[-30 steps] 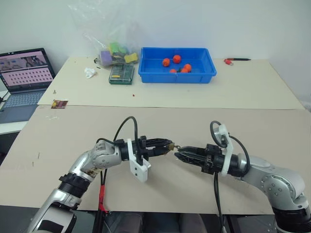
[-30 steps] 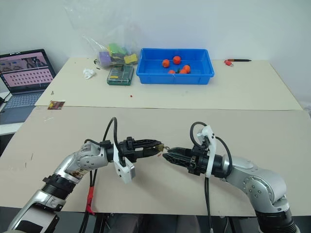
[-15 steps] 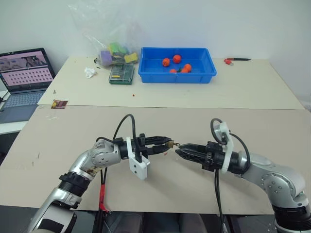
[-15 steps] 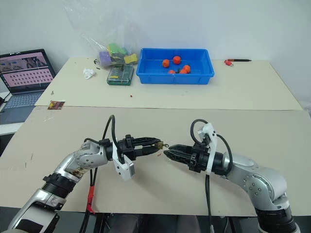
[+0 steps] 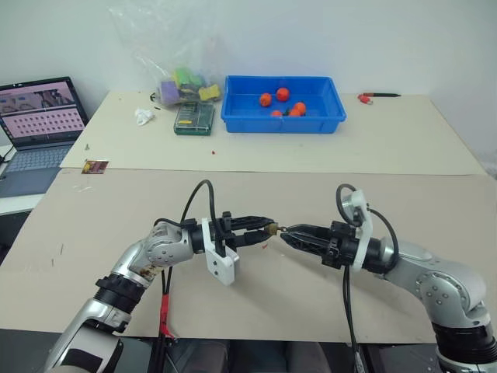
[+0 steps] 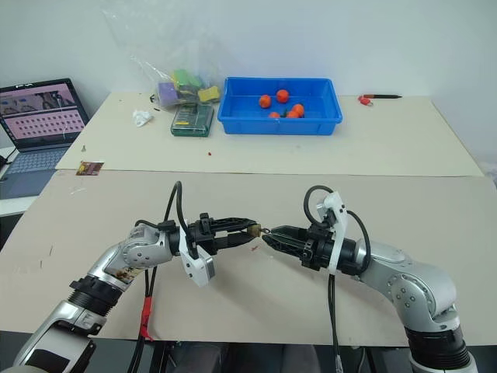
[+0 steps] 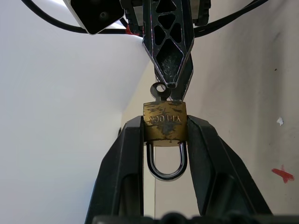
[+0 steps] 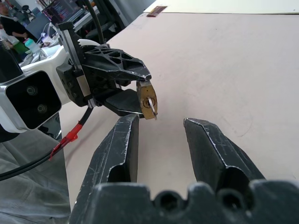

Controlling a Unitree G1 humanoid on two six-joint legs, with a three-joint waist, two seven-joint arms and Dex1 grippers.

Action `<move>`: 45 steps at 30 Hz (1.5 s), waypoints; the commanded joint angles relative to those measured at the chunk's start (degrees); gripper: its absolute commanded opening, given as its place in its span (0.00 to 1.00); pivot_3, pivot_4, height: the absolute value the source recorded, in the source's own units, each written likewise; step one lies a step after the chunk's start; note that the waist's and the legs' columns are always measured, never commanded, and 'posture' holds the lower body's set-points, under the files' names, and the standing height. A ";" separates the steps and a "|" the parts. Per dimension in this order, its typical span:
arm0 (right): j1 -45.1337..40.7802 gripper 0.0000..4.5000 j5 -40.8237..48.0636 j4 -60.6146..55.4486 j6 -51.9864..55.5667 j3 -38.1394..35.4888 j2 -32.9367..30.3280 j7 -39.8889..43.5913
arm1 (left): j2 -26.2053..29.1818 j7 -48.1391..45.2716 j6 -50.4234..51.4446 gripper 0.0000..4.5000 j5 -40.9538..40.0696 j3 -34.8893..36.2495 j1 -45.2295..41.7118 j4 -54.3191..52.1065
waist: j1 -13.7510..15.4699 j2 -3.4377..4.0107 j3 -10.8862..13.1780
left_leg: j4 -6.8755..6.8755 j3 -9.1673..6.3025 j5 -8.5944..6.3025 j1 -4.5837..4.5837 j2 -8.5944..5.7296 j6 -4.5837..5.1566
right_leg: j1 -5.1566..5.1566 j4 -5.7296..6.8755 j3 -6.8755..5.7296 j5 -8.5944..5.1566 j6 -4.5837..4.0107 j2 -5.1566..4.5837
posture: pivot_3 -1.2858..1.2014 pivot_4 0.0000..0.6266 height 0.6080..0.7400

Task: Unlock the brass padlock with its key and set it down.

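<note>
Next, I bring the padlock (image 6: 254, 230) closer with my left gripper to get a deeper grip, because the key's ring (image 6: 265, 230) reaches only the ends of my right gripper's fingers.
The brass padlock (image 7: 165, 121) hangs above the table, clamped by its sides in my left gripper (image 5: 265, 228), which is shut on it; the silvery shackle points back toward that wrist. The key (image 7: 161, 95) sticks out of the padlock's bottom face, its small ring toward my right gripper (image 8: 160, 120). The right gripper faces the left one tip to tip. Its fingers (image 8: 125, 140) stand apart with nothing between them, and their tips are just short of the key and the padlock (image 8: 147, 100).
A blue bin (image 5: 233, 116) with orange balls stands at the back. Beside it are a green box (image 5: 194, 118) and a plastic bag of toys (image 5: 178, 78). A laptop (image 5: 39, 116) is at the far left, a red pen (image 5: 377, 96) at the back right, and a small card (image 5: 95, 165) on the left.
</note>
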 commanded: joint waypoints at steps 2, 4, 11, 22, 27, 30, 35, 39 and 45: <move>-1.49 0.33 -0.07 -0.28 -1.72 -1.18 0.30 0.41 | -0.09 0.34 -0.59 0.18 -1.20 0.02 -0.98 -0.25 | 0.00 0.00 0.00 | 0.00 0.00 0.00 0.00 0.00 0.00 | 0.00 0.00 0.00 0.00 0.00 0.00 | 0.52 0.24 1.00; -1.89 0.19 0.23 0.05 -1.65 -1.33 0.36 0.55 | -0.09 0.50 -0.84 0.18 -1.08 0.03 -0.90 -0.04 | -0.03 0.00 0.00 | 0.00 0.00 0.00 0.00 0.00 0.00 | 0.00 0.00 0.00 0.00 0.00 0.00 | 0.52 0.24 1.00; -2.56 0.01 0.52 0.44 -1.43 -1.43 0.64 0.98 | -0.23 0.80 -1.00 0.18 -0.93 0.01 -0.71 0.17 | 0.00 0.00 0.00 | -0.01 0.00 0.00 -0.01 0.00 0.00 | -0.01 -0.01 0.00 0.00 0.00 0.00 | 0.52 0.24 1.00; -3.84 0.01 8.12 3.38 5.65 -3.50 4.00 -6.59 | -1.26 10.20 -7.12 0.18 12.62 4.70 -2.59 -3.87 | -0.06 0.00 0.00 | -0.04 0.00 0.00 -0.01 0.00 -0.01 | -0.01 -0.04 0.01 0.01 -0.02 0.01 | 0.52 0.24 1.00; -5.52 0.01 16.44 8.66 10.36 -7.48 5.99 -13.03 | -1.18 18.15 -11.34 0.18 20.66 8.57 -4.04 -5.85 | 0.06 0.00 0.00 | -0.10 0.02 0.01 0.00 0.03 -0.02 | -0.03 -0.08 0.03 0.07 -0.11 0.03 | 0.52 0.24 1.00; -6.64 0.01 22.08 10.99 11.62 -9.17 7.11 -17.55 | -1.12 21.17 -12.56 0.18 23.11 9.08 -5.20 -5.61 | 0.05 0.00 0.00 | -0.12 0.02 0.01 0.01 0.03 -0.02 | -0.03 -0.06 0.03 0.07 -0.11 0.03 | 0.52 0.24 1.00; -7.42 0.01 17.80 9.76 9.05 -7.82 4.80 -17.53 | -0.63 12.23 -4.79 0.18 9.06 3.34 -5.69 -1.57 | -0.02 0.01 -0.01 | -0.14 0.02 0.01 0.00 0.02 -0.02 | -0.05 0.00 0.02 0.07 -0.11 0.03 | 0.52 0.24 1.00; -6.45 0.01 2.79 2.70 1.94 0.89 -3.29 -8.44 | -1.84 -12.33 21.11 0.18 -22.00 -3.01 -0.59 -3.80 | -0.56 0.10 -0.04 | -0.14 0.05 -0.02 -0.07 -0.06 0.04 | -0.12 0.13 0.02 0.04 -0.04 -0.02 | 0.52 0.24 1.00; -7.84 0.17 -1.27 -0.06 0.24 3.50 -7.82 -1.05 | -2.78 -22.66 34.70 0.18 -33.54 -1.20 0.50 -5.16 | -1.68 0.05 -0.02 | -0.12 0.06 -0.01 -0.16 -0.02 0.03 | -0.24 0.05 0.00 0.03 -0.03 0.06 | 0.52 0.24 1.00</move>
